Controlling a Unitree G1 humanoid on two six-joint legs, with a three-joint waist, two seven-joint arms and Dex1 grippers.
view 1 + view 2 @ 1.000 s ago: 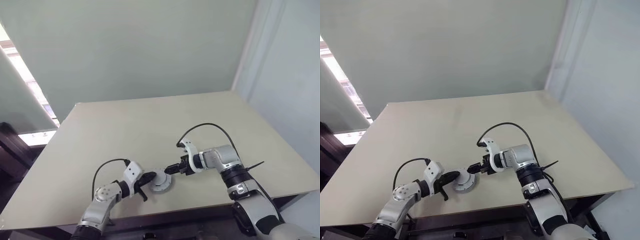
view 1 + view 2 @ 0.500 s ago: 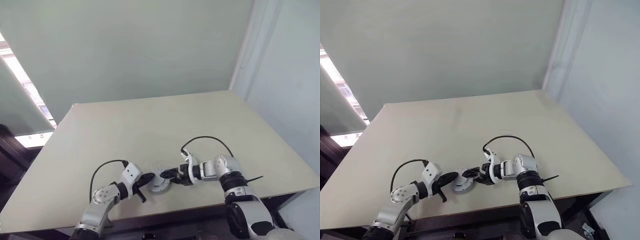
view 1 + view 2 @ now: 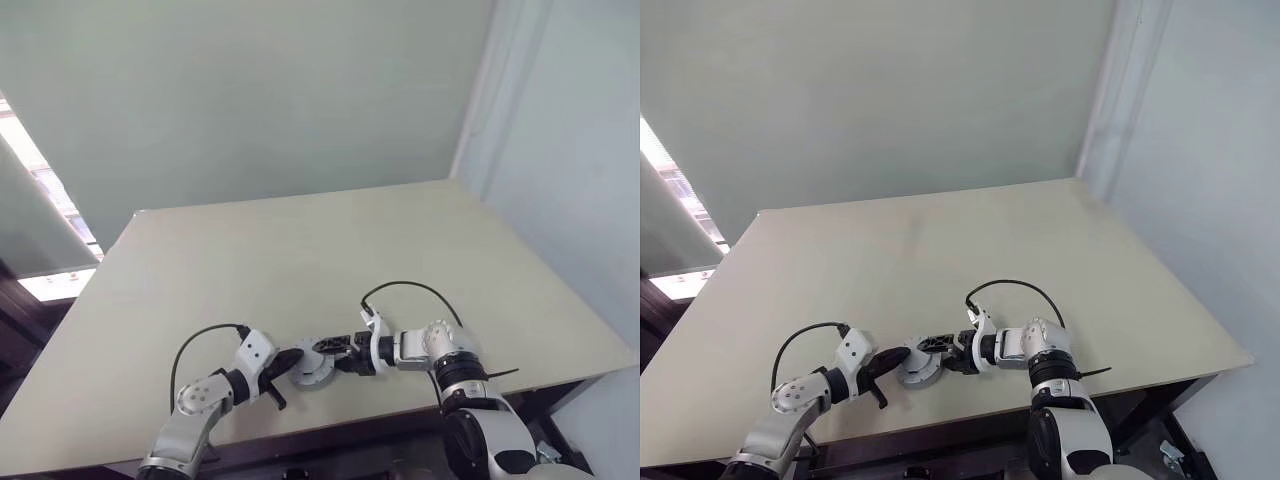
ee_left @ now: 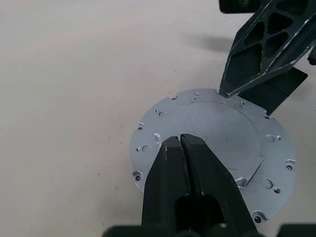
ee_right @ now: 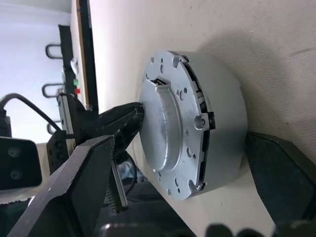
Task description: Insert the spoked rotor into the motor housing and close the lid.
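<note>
I should squeeze the lid and the housing's base (image 5: 244,126) together with my right gripper, because a dark gap shows (image 5: 203,160) under the lid's rim next to that gripper.
A round silver motor housing (image 5: 222,113) stands on the table with the grey lid (image 4: 217,143) lying flat on top of it. The spoked rotor is hidden. My left gripper (image 4: 180,142) is shut, and its tips rest on the lid's top near its rim. My right gripper (image 5: 180,143) is open and reaches in from the other side, with one finger (image 5: 79,187) above the lid and the other finger (image 5: 281,173) at the housing's base. In the left eye view the housing (image 3: 313,368) sits between the left gripper (image 3: 284,362) and the right gripper (image 3: 336,350), close to the table's near edge.
The beige table (image 3: 300,250) stretches away behind the housing. Its near edge (image 3: 330,418) runs just below both grippers. A wall stands behind the table's far side.
The right gripper has rolled and dropped closer, and its fingers now straddle the housing. The left gripper has stayed on the lid. The head camera has shifted.
</note>
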